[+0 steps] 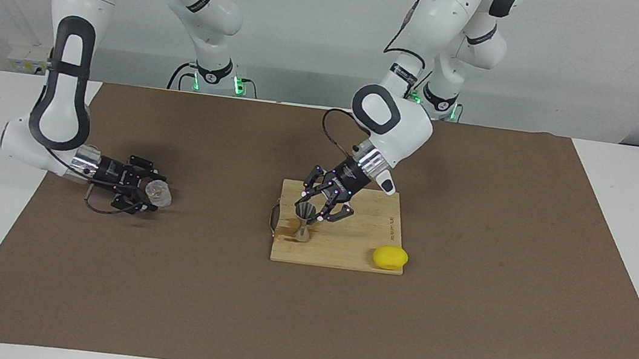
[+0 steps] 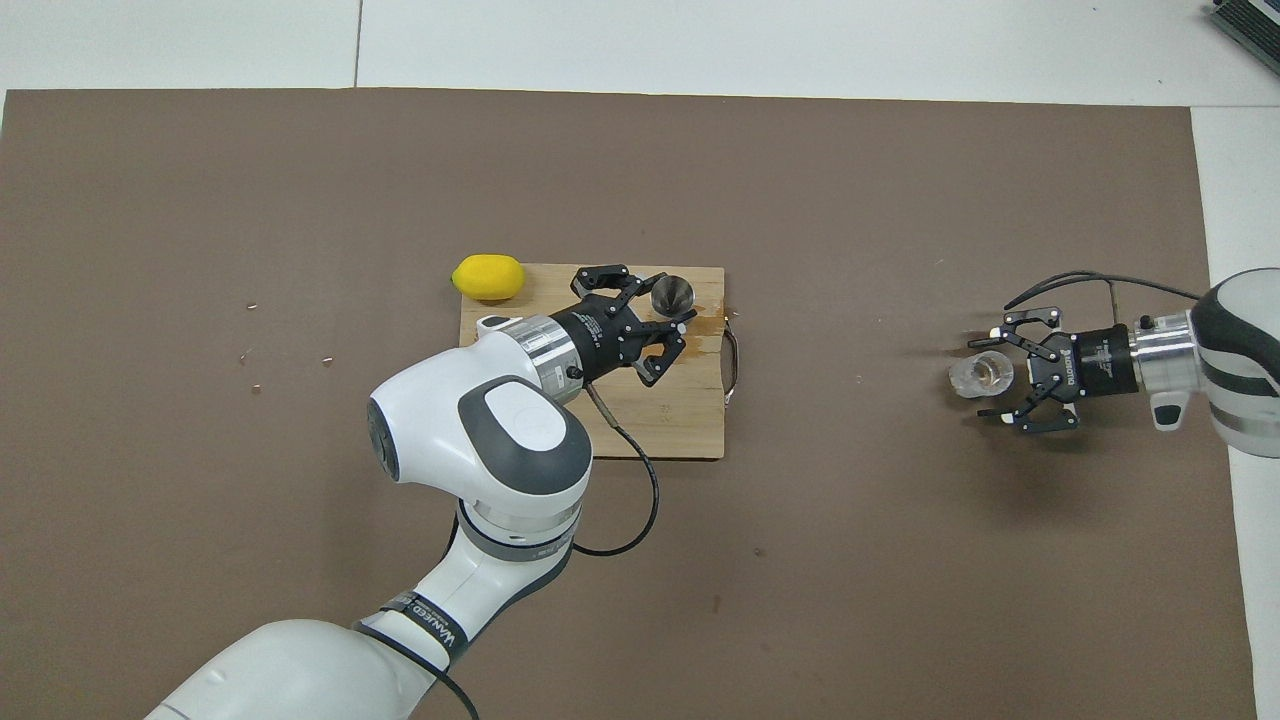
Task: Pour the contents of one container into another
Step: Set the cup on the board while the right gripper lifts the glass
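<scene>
The robot's left gripper should open and move back before the right gripper brings the glass cup [image 2: 981,373] to pour, because the left gripper's fingers are crowding the standing jigger's opening [image 2: 672,296].
The silver hourglass jigger [image 1: 302,229] stands upright on the wooden cutting board [image 1: 347,250], at the board's end toward the right arm. My left gripper [image 1: 311,206] reaches down onto it and is shut on its upper cone; from above the jigger's round mouth [image 2: 672,295] shows between the fingertips of the left gripper [image 2: 671,302]. My right gripper [image 1: 152,192] is low over the brown mat toward the right arm's end of the table. It is closing around the small clear glass cup [image 1: 159,194], which is tilted. The cup [image 2: 978,372] also shows in the overhead view in the right gripper [image 2: 981,381].
A yellow lemon [image 1: 390,257] lies at the board's corner toward the left arm's end, farther from the robots than the jigger. A wet stain [image 1: 287,235] marks the board beside the jigger. The brown mat [image 1: 461,319] covers the table. The board [image 2: 680,420] has a metal handle [image 2: 735,365].
</scene>
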Available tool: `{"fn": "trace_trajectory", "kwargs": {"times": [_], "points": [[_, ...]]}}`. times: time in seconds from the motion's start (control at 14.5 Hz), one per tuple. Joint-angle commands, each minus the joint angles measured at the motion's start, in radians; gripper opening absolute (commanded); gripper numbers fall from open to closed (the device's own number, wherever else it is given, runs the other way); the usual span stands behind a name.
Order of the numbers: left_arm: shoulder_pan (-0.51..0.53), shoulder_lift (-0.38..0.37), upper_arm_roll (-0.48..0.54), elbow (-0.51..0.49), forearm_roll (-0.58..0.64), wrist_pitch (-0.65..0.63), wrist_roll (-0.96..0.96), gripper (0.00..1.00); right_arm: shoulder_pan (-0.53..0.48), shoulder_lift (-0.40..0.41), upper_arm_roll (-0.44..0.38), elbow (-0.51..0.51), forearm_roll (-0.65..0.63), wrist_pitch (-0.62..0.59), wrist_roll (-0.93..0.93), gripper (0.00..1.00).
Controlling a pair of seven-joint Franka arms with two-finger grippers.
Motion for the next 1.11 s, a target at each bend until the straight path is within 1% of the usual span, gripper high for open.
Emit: {"fn": "trace_trajectory", "kwargs": {"times": [0.0,0.21,0.28,0.35,0.41,0.55,0.62,0.9,1.04], "points": [[-0.020,0.009,0.013,0.013,0.022,0.023,0.001,0.00,0.002,-0.025,0.002,-0.028,0.032,0.022,0.003,0.78],[-0.020,0.009,0.013,0.010,0.022,0.025,0.001,0.00,0.000,-0.025,0.002,-0.027,0.043,0.019,0.002,0.59],[-0.020,0.009,0.013,0.010,0.022,0.025,0.001,0.00,0.000,-0.026,0.002,-0.025,0.043,0.019,0.002,0.52],[-0.018,0.009,0.013,0.008,0.022,0.025,0.001,0.35,0.000,-0.026,0.002,-0.024,0.043,0.019,0.003,0.40],[-0.018,0.009,0.013,0.008,0.022,0.025,-0.002,0.99,0.000,-0.026,0.002,-0.022,0.043,0.017,0.003,0.30],[-0.016,0.008,0.013,0.008,0.022,0.023,-0.009,1.00,0.000,-0.031,0.002,-0.019,0.043,0.014,0.008,0.07],[-0.016,0.008,0.013,0.010,0.020,0.023,-0.014,1.00,0.002,-0.042,0.002,-0.019,0.043,0.015,0.011,0.04],[-0.024,-0.013,0.012,0.008,0.022,0.016,-0.031,1.00,0.043,-0.089,0.002,-0.011,0.041,0.025,0.094,0.01],[-0.023,-0.049,0.012,-0.011,0.022,0.006,-0.031,1.00,0.093,-0.114,-0.001,0.015,0.032,0.028,0.182,0.00]]}}
